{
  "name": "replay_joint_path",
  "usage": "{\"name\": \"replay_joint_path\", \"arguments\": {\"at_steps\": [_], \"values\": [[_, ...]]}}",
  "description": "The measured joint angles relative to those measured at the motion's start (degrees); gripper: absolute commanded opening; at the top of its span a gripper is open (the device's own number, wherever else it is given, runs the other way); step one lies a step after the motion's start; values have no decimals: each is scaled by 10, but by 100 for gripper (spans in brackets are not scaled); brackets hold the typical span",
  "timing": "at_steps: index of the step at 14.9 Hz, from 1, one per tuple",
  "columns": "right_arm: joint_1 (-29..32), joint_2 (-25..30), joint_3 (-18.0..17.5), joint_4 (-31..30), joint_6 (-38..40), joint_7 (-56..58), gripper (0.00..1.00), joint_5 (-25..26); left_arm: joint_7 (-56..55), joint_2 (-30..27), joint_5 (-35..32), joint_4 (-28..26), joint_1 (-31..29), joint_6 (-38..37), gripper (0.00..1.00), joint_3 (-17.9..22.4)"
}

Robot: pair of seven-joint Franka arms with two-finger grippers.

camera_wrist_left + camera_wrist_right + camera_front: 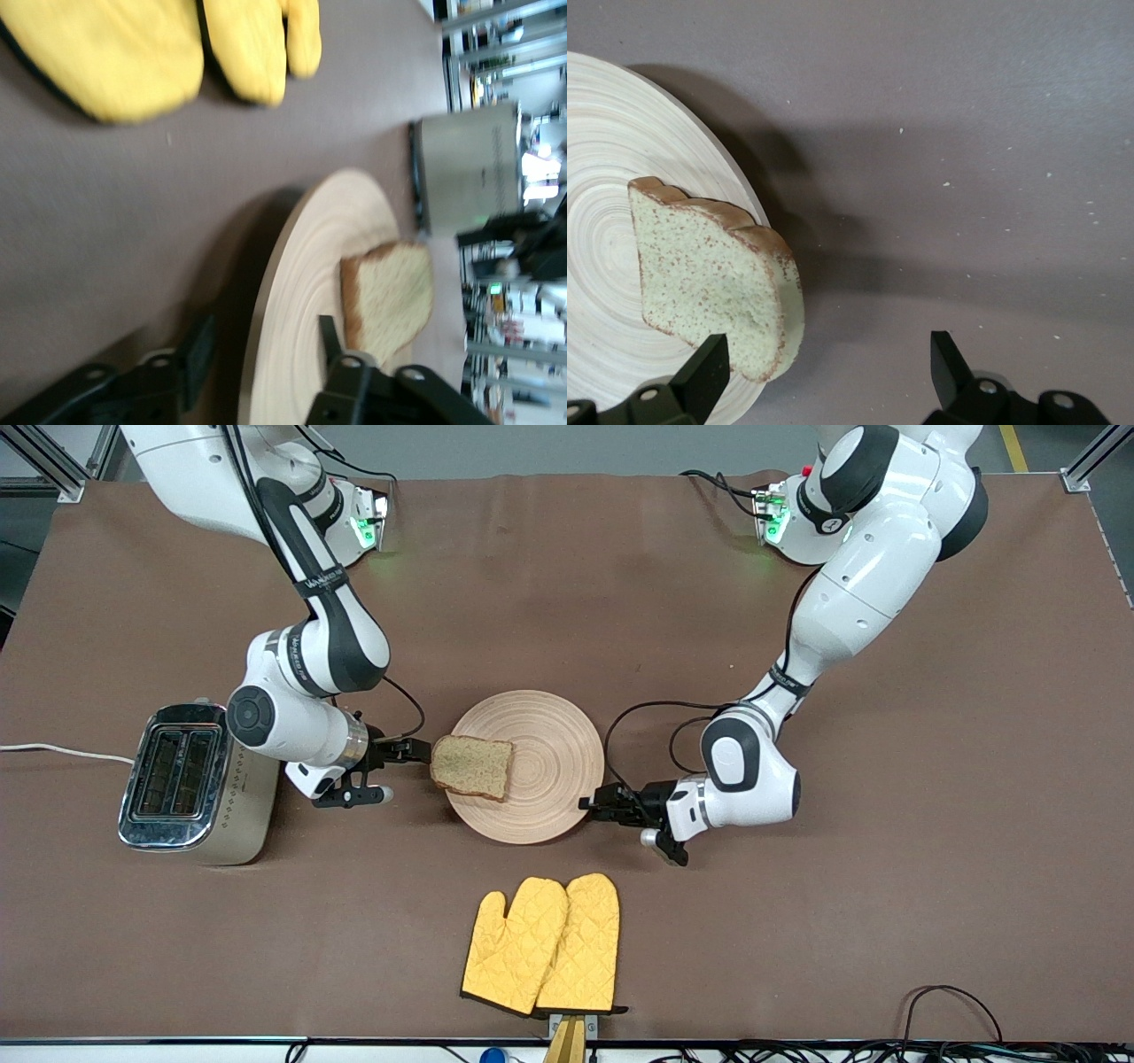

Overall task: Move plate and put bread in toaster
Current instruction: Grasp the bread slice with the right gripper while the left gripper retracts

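Note:
The bread sticks out past the plate toward the toaster, and my left gripper is at the opposite rim (601, 767). My right gripper should therefore pinch the bread's overhanging edge (438, 763).
The wooden plate (554, 748) lies in the middle of the table. The bread (472, 766) lies on it and overhangs its rim at the right arm's end. The toaster (190, 779) stands farther toward that end, slots up. My right gripper (423, 751) is open, low between toaster and plate, its fingers close to the bread's overhanging edge. In the right wrist view (828, 345) one finger is beside the bread (709, 283). My left gripper (589, 803) is open at the plate's rim on the left arm's side. Its fingers straddle the rim (266, 328), one over the plate (310, 266).
Two yellow oven mitts (542, 943) lie nearer the front camera than the plate. The toaster's white cord (53, 751) runs off toward the table's edge at the right arm's end. Cables lie along the front edge.

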State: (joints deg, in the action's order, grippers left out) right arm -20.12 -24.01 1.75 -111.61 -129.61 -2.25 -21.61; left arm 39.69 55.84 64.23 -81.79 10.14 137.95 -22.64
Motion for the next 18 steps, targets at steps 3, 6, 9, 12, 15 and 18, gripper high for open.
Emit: {"name": "replay_joint_path", "arguments": {"at_steps": [3,6,9,12,15,18], "values": [[-8,-10,0,0,-12,0,90,-22,-134,-44,-62,11,2,7,100,26],[-10,-16,0,0,-18,0,74,-32,-325,-102,-223,12,-4,7,100,50],[-12,-18,0,0,-18,0,67,-33,-485,-151,-375,11,-27,-1,100,55],[-24,-18,0,0,-18,0,62,-45,-532,-191,-442,9,-65,-68,100,59],[-27,-19,0,0,-19,0,56,-53,-551,-232,-534,8,-100,-125,100,62],[-27,-20,0,0,-19,0,46,-53,-557,-277,-597,8,-133,-182,100,64]]}}
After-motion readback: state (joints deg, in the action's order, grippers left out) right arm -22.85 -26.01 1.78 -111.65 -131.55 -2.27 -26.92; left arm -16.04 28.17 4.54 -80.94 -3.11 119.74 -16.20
